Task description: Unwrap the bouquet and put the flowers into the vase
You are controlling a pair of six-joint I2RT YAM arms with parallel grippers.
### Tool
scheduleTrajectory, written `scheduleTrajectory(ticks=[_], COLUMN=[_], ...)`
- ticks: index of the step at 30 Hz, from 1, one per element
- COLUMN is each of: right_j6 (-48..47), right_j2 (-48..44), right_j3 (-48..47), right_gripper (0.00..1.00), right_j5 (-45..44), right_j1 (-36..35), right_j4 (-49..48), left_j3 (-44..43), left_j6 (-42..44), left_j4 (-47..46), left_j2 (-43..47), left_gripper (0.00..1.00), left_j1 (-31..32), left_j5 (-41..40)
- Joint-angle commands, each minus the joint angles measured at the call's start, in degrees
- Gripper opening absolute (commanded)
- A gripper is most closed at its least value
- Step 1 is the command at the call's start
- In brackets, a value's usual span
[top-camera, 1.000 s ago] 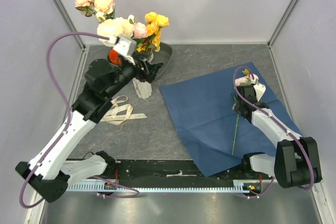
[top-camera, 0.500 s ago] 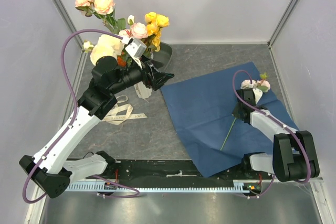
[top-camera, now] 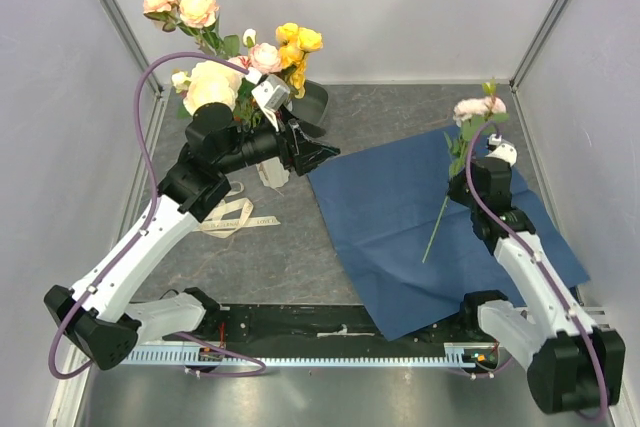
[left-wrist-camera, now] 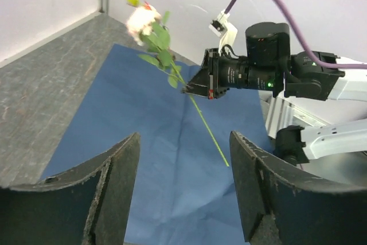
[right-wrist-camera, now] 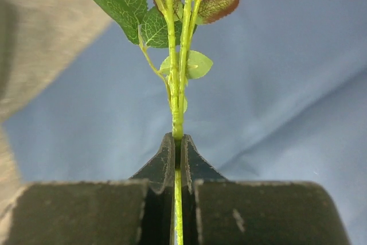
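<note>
The green stem is free above the fingers [right-wrist-camera: 177, 113], so my right gripper should go on moving toward my open left gripper [top-camera: 336, 154] and let go once that gripper closes on the stem.
My right gripper [top-camera: 458, 185] is shut on the green stem [right-wrist-camera: 176, 93] of a pale pink rose [top-camera: 478, 107] and holds it above the flat blue paper [top-camera: 390, 222]. The stem tail [top-camera: 434, 235] slants down to the left. The white ribbed vase [top-camera: 272, 173] stands at the back left, partly behind my left arm. Pink [top-camera: 198, 9] and yellow flowers [top-camera: 298, 39] rise from it. My left gripper [top-camera: 322, 155] is open and empty, to the right of the vase, at the paper's left edge. In the left wrist view it [left-wrist-camera: 183, 136] faces the held rose [left-wrist-camera: 141, 20].
The cream ribbon [top-camera: 228, 215] lies loose on the grey table left of the paper. A dark grey tray [top-camera: 314, 102] sits behind the vase. White walls close the back and both sides. The arm bases and a rail run along the near edge.
My right gripper shut on the rose stem and raised the flower off the blue paper. My left arm swung away from the vase's blooms toward the right, jaws still open.
</note>
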State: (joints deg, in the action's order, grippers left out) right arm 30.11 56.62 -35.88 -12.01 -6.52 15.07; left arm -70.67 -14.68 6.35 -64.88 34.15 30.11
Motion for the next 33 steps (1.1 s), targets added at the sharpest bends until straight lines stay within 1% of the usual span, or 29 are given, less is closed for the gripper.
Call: scheduleTrajectory(ticks=[1,2,3,4,5,6,8,9,11,12,15,17,19,27,28,33], right_j6=[-2.6,-2.4,-2.2,-1.1,-0.4,0.1,1.1,1.4,2.8,3.1,3.6,3.8,3.5,-1.2,-2.1,-5.2], right_j2=[-7.7,-8.5,-10.0,-10.6,-11.1,-12.0,-12.6,-13.1,-13.6,-13.7,-13.7,-13.5,-12.8,-10.7,-10.3,-8.6], right_j3=[-2.3,-2.3,-2.2,-2.3,-2.5,-2.7,-3.7,-3.8,-4.0,-4.1,-4.3,-4.4,-4.6,-4.9,-5.2,-6.1], right_gripper=[0.0,0.0,0.0,0.0,0.0,0.0,0.0,0.0,0.0,0.0,0.0,0.0,0.0,0.0,0.0,0.0], right_j5=[16.4,19.5,25.8,28.2,29.7,31.4,31.5,31.3,29.9,29.2,25.0,21.9,20.3,8.7,8.1,1.7], right_j1=[-0.2,-0.4,-1.2,-1.8,-2.6,-4.7,-7.2,-9.9,-13.1,-16.6,-22.4,-24.6,-27.7,-39.9,-40.8,-47.1], right_j4=[-9.0,-12.1,-13.6,-14.6,-17.5,-18.4,-20.2,-21.0,-23.8,-24.8,-27.5,-28.9,-29.5,-30.9,-30.9,-30.8], left_j3=[-2.2,-2.2,-2.2,-2.3,-2.5,-2.9,-3.2,-3.7,-4.2,-4.6,-5.6,-5.9,-6.1,-6.1,-6.2,-6.7], left_j6=[-3.9,-4.4,-4.9,-5.9,-6.2,-6.7,-7.6,-7.9,-8.3,-8.4,-9.0,-9.2,-10.0,-10.3,-10.3,-9.8], left_j4=[-4.9,-5.4,-6.1,-6.2,-6.2,-6.1,-6.2,-6.0,-4.9,-4.6,-2.8,-1.7,-1.4,0.6,0.7,1.4], left_j2=[-0.9,-1.2,-1.7,-2.4,-3.1,-3.7,-5.2,-5.8,-7.4,-8.1,-10.2,-11.0,-11.9,-12.5,-12.5,-12.4], left_gripper=[0.68,0.65,0.64,0.64,0.62,0.61,0.61,0.61,0.61,0.61,0.6,0.6,0.6,0.59,0.58,0.43], left_j1=[0.1,0.1,0.2,0.4,0.6,0.8,1.4,1.6,2.1,2.3,3.1,3.6,3.8,3.8,3.8,3.8], left_j5=[7.2,9.2,10.1,10.9,12.4,13.0,14.3,14.3,14.4,14.4,13.8,12.9,12.3,7.9,7.5,7.2])
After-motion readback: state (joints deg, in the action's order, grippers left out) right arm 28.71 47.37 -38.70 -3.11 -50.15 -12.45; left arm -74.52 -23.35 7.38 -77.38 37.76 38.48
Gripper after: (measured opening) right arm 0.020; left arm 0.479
